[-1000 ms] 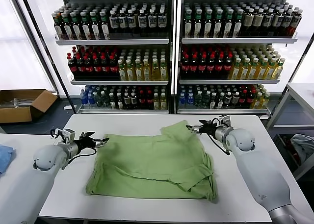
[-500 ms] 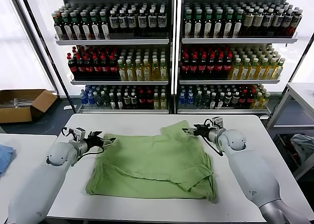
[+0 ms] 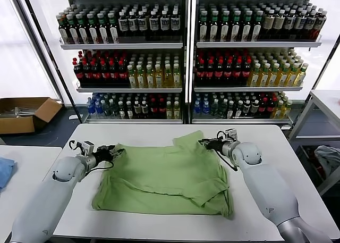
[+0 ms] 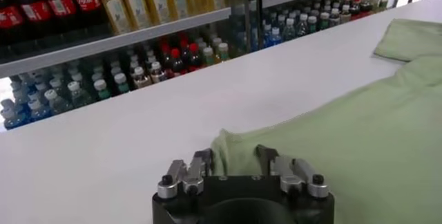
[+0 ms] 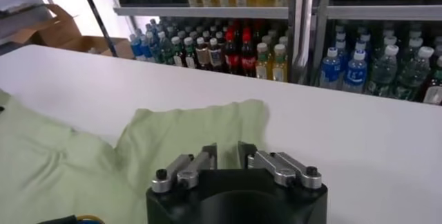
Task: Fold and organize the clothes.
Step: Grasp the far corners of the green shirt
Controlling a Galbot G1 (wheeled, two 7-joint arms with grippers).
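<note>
My right gripper's fingers are close together on flat sleeve cloth [image 5: 228, 135], so I need to spread them wide out to the sleeve's side edge [image 5: 263, 134] and gather more cloth before I fold.
The clothes are one light green shirt [image 3: 164, 174], lying partly folded on the white table [image 3: 133, 134]. My left gripper [image 3: 116, 152] is low at the shirt's far left corner. In the left wrist view its fingers [image 4: 205, 162] stand apart, astride the shirt's edge [image 4: 238, 142], with cloth between them. My right gripper [image 3: 203, 142] is at the far right, on the sleeve that sticks out toward the shelves. In the right wrist view that gripper [image 5: 226, 151] has its jaws drawn close on the sleeve cloth [image 5: 193, 132].
Shelves of bottles [image 3: 180, 67] stand behind the table. A cardboard box [image 3: 24, 112] sits on the floor at the left. A blue cloth [image 3: 4, 171] lies on the side table at the left and a pale grey cloth [image 3: 326, 158] at the right.
Both grippers have moved inward onto the shirt's far edges. The right jaws have closed on the sleeve, and the left jaws have narrowed around the corner.
</note>
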